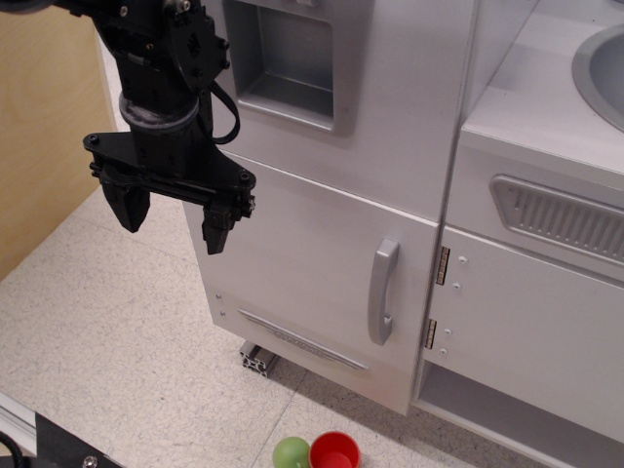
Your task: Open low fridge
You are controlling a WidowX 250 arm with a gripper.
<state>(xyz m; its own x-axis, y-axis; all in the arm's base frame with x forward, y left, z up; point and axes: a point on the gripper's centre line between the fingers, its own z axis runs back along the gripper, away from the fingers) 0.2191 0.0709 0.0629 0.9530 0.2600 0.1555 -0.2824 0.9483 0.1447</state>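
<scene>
My gripper will swing the low fridge door (307,273) outward when it pulls, from the door's edge opposite the curved silver handle, because small screws sit at that edge.
The low fridge (302,273) is a white compartment with a flat door, shut flush. Its curved silver handle (383,291) stands vertical at the door's right side, and a thin grey vent strip (302,339) runs along the bottom. My black gripper (174,219) hangs at the left, in front of the door's upper left corner, well to the left of the handle. Its two fingers (127,207) point down, spread apart, with nothing between them.
Above the low fridge is a white door with a recessed grey dispenser (288,63). To the right is a white cabinet door with side hinges (434,297) and a sink (604,68). A green ball (290,452) and red cup (334,452) lie on the speckled floor.
</scene>
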